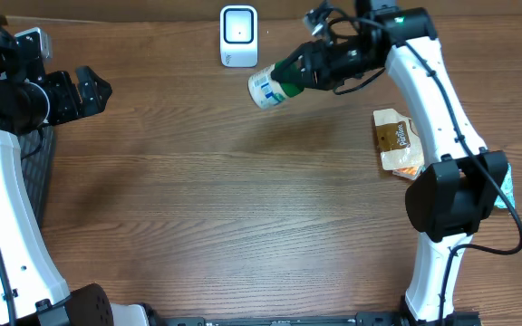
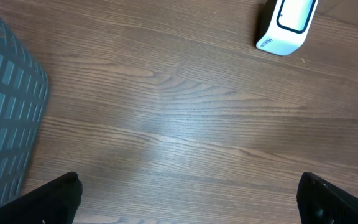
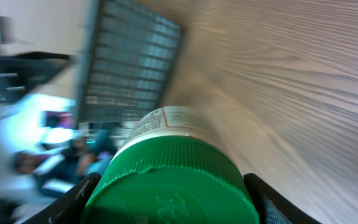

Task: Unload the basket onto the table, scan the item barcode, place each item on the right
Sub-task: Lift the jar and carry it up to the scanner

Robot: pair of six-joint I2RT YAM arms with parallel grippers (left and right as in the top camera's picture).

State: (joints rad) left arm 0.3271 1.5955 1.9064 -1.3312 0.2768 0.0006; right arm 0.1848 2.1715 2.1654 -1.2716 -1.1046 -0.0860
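Observation:
Next, my right gripper swings the jar toward the back edge, over the scanner's window (image 1: 239, 26), because the jar's white label end (image 1: 265, 89) is pointing past the scanner toward the basket.
A white jar with a green ribbed lid (image 1: 270, 87) hangs in the air, lying on its side, just right of and below the white barcode scanner (image 1: 238, 35) at the table's back edge. My right gripper (image 1: 299, 74) is shut on the jar's green lid (image 3: 173, 186), one finger on each side of it. The jar's white label end points left, toward the scanner's side. My left gripper (image 1: 91, 91) stands open at the far left with nothing between its fingers (image 2: 51, 198). The scanner (image 2: 287, 25) also shows at the top right of the left wrist view.
A tan snack pouch (image 1: 397, 140) lies on the table at the right, beside the right forearm. A dark mesh basket (image 1: 39, 158) stands at the left edge; its grey wall (image 2: 8, 118) fills the left of the left wrist view.

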